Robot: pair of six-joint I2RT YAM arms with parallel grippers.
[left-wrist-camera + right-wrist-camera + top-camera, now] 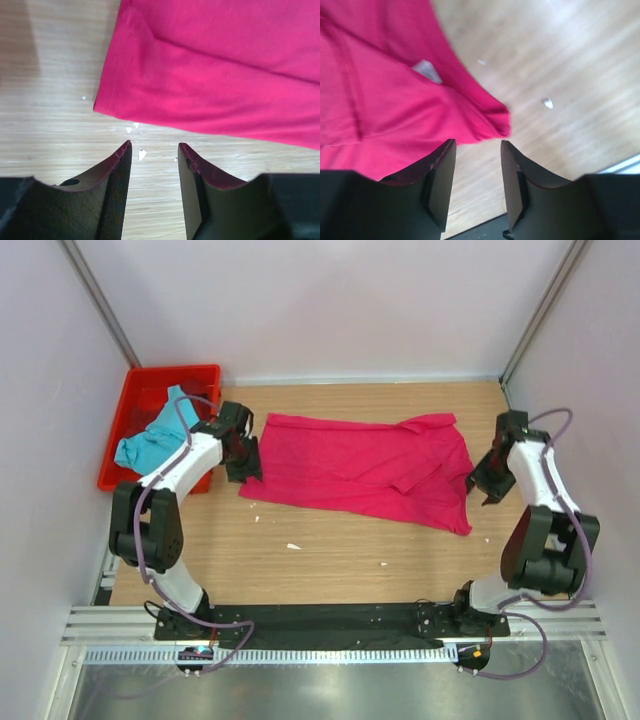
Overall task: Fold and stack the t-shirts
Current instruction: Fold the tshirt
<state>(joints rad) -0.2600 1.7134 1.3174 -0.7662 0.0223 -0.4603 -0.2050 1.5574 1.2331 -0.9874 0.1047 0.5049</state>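
The pink t-shirt's near edge (350, 509) runs at a slant from hem to collar. My right gripper should grip the t-shirt's collar-end corner (463, 528) and help my left gripper pull the t-shirt's edge straight.
The magenta-pink t-shirt (360, 465) lies spread across the middle of the wooden table, its hem to the left and its collar end rumpled to the right. The turquoise-blue t-shirt (152, 438) is bunched in the red crate (128, 405). My left gripper (243, 466) hovers at the pink shirt's left hem, open, with bare wood between its fingers (117, 165); the hem corner (102, 106) lies just ahead. My right gripper (487, 483) is open at the shirt's right edge, and the pink t-shirt (385, 90) ends just ahead of its empty jaws.
The crate stands at the back left corner beside the left wall. White walls close in the table on three sides. Small white scraps (293, 546) lie on the wood in front of the shirt. A metal rail (330, 625) runs along the near edge.
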